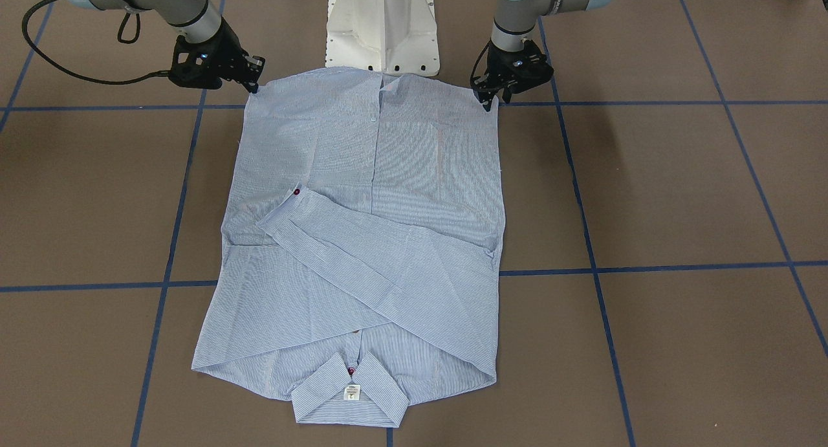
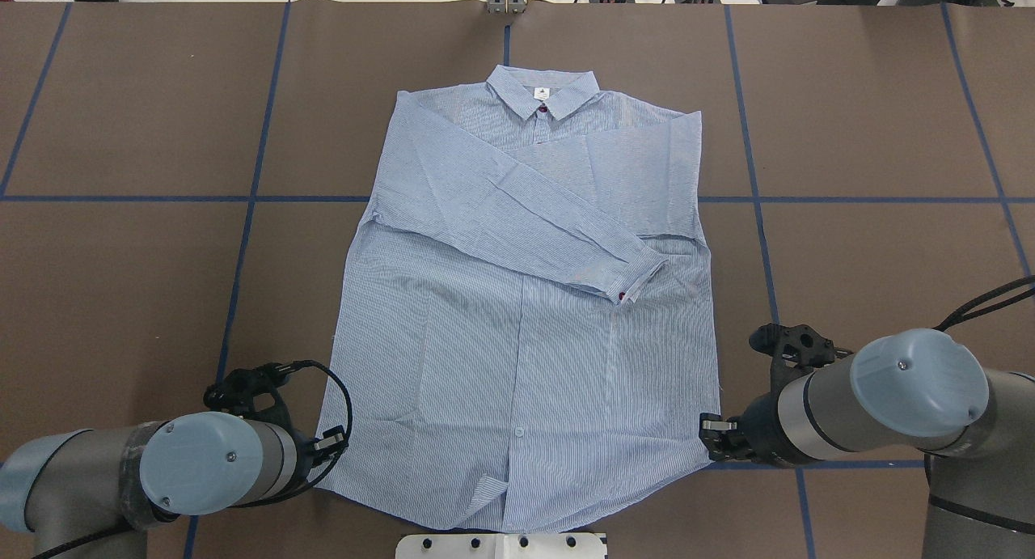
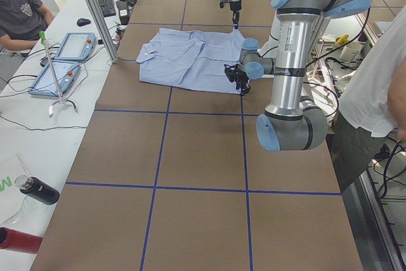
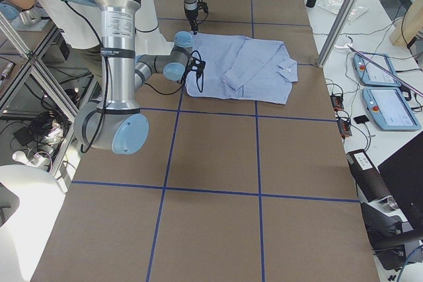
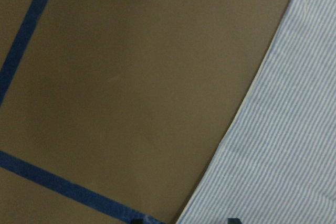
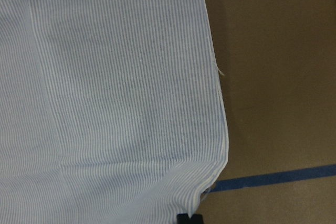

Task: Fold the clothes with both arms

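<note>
My gripper will fold the hem (image 1: 440, 85) over, and as the sleeve cuff (image 1: 281, 209) lies halfway down the shirt, the hem will cover it and leave the collar showing.
The striped shirt (image 2: 525, 300) lies flat and face up on the brown table, with its collar (image 2: 543, 94) far from me and both sleeves folded across the chest. My left gripper (image 2: 333, 443) is at the hem corner on my left. In the left wrist view it (image 5: 186, 221) is open, its jaws apart on either side of the shirt's edge (image 5: 283, 145). My right gripper (image 2: 710, 429) is at the other hem corner. In the right wrist view it (image 6: 189, 218) is shut on the hem corner of the shirt (image 6: 115, 93). In the front view my left gripper (image 1: 491, 98) sits low at the hem, and my right gripper is raised, holding its hem corner up off the table.
The white pedestal base (image 1: 383, 26) stands just behind the hem. Blue tape lines (image 1: 647, 269) cross the brown table. A side bench holds control tablets (image 3: 60, 61) and bottles (image 3: 35, 190). One person (image 3: 374, 87) stands by the left arm's base, another (image 3: 22, 14) sits at the bench.
</note>
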You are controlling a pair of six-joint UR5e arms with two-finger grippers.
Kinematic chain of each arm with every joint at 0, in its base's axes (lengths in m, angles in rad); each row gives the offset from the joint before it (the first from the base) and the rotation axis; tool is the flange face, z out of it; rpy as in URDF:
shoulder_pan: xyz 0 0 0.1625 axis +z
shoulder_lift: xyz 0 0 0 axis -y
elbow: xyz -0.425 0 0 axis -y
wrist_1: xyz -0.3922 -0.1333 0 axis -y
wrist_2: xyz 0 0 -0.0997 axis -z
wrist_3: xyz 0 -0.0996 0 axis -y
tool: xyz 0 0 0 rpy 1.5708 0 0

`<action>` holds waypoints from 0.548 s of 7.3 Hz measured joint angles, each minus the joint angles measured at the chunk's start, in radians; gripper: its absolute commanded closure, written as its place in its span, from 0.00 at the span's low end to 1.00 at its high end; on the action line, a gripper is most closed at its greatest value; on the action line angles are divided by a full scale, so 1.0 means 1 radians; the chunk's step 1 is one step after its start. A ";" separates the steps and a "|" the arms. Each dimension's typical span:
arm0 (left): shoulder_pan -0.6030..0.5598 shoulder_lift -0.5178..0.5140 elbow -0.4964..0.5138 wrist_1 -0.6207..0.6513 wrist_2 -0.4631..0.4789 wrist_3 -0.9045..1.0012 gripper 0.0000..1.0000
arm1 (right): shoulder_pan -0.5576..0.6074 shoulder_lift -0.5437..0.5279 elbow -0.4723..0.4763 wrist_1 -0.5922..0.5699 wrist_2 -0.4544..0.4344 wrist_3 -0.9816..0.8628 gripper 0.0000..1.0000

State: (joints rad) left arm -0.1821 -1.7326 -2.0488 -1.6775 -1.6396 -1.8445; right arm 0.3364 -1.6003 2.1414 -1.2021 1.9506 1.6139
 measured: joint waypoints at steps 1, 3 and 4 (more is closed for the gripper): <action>0.000 -0.002 -0.001 0.007 0.000 -0.001 0.54 | 0.001 -0.001 0.000 0.000 0.000 0.000 1.00; 0.004 -0.004 -0.001 0.011 0.000 -0.002 0.54 | 0.003 -0.003 0.000 -0.001 0.001 -0.001 1.00; 0.005 -0.004 -0.001 0.011 0.000 -0.002 0.65 | 0.003 -0.003 0.000 -0.001 0.001 -0.002 1.00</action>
State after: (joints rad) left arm -0.1774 -1.7369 -2.0495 -1.6661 -1.6398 -1.8469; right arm 0.3397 -1.6032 2.1414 -1.2026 1.9512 1.6123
